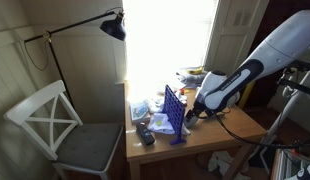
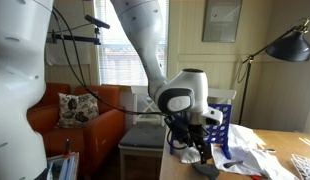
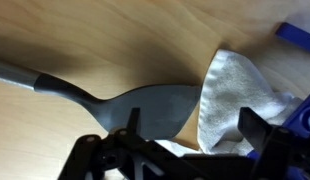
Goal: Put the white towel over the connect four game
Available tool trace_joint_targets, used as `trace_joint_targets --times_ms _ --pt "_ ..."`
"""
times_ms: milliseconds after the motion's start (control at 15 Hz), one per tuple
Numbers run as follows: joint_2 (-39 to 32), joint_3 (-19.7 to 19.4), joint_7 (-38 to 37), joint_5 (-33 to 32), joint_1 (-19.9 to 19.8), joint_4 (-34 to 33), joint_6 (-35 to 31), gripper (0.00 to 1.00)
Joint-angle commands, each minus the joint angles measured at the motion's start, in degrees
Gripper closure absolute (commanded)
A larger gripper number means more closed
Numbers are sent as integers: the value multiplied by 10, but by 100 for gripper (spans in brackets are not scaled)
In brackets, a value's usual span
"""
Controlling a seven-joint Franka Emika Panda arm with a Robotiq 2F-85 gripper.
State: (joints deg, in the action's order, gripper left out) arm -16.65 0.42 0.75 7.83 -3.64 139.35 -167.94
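Observation:
The white towel is free past the spatula blade's tip [image 3: 195, 93], so my gripper should go on down toward the towel's folds [image 3: 223, 118] before its fingers close on only cloth.
The white towel [image 3: 233, 88] lies crumpled on the wooden table [image 3: 85, 40], beside the tip of the blade of a grey spatula [image 3: 135, 102]. The blue connect four game [image 1: 173, 108] stands upright on the table and also shows in an exterior view [image 2: 223, 125]; in the wrist view only blue bits of it [image 3: 296, 34] show at the right edge. My gripper [image 3: 195, 125] is open just above the table, its fingers straddling the towel's near edge and the spatula blade. In both exterior views the gripper [image 1: 192, 116] [image 2: 196, 152] hangs low beside the game.
A white wooden chair [image 1: 50, 120] stands beside the table. A black floor lamp [image 1: 113, 27] leans over it. Clutter and papers [image 1: 195, 75] lie at the table's window side. White cloth and small items [image 2: 257, 160] lie near the game. An orange sofa [image 2: 75, 125] is behind.

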Motion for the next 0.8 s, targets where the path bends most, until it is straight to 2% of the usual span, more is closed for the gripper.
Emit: trace_joint_targets --times_ms 0,333,533,600,733 --pt "-14 3 5 -9 -2 -3 -51 0" --pt "-39 5 2 -12 -2 -25 -52 0" --pt "-52 -37 -22 -47 33 -41 -29 0" --pt "-30 -9 -9 -24 9 -18 -43 0" --pt "-33 -12 -10 -27 12 -20 -42 0"
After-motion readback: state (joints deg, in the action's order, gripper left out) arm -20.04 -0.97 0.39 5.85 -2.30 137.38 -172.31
